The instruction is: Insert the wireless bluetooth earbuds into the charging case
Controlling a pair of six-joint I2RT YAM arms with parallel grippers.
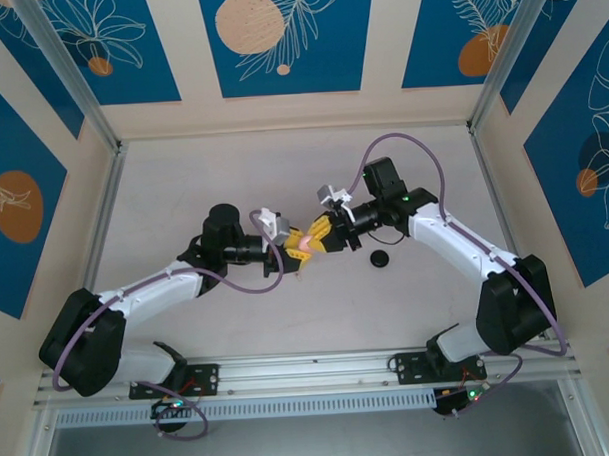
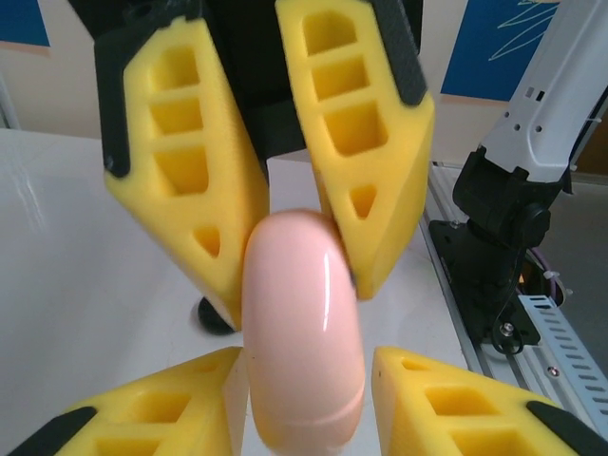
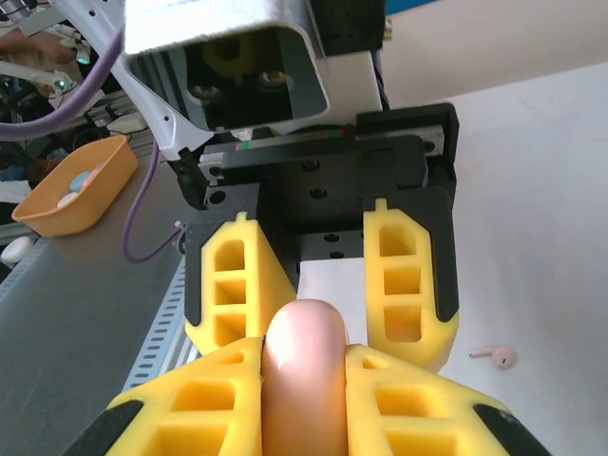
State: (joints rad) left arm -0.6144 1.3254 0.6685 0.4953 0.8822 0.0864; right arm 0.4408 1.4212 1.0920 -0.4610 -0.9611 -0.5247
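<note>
The charging case's lid [image 2: 304, 313] is closed, and my left gripper is loose around the case's base [image 2: 309, 438]. My left gripper should therefore grip the case's base tightly while my right gripper opens the case's lid.
A glossy pale pink charging case [image 1: 303, 244] hangs above the table's middle, between both grippers. My right gripper [image 3: 302, 350] is shut on it, its yellow fingers pressed against both sides of the case [image 3: 302, 380]. My left gripper [image 2: 309, 361] faces it from the other side and stands open: one finger [image 2: 204, 389] lies against the case [image 2: 304, 323], the other [image 2: 427, 389] is apart from it with a gap. One pale pink earbud [image 3: 494, 356] lies on the white table. A small round black case [image 1: 381, 259] lies on the table just right of the grippers.
The metal rail [image 1: 309, 366] with both arm bases runs along the near edge. An orange tray [image 3: 81, 185] with small items sits beyond that rail, off the table. Walls enclose the white table [image 1: 283, 179] on three sides.
</note>
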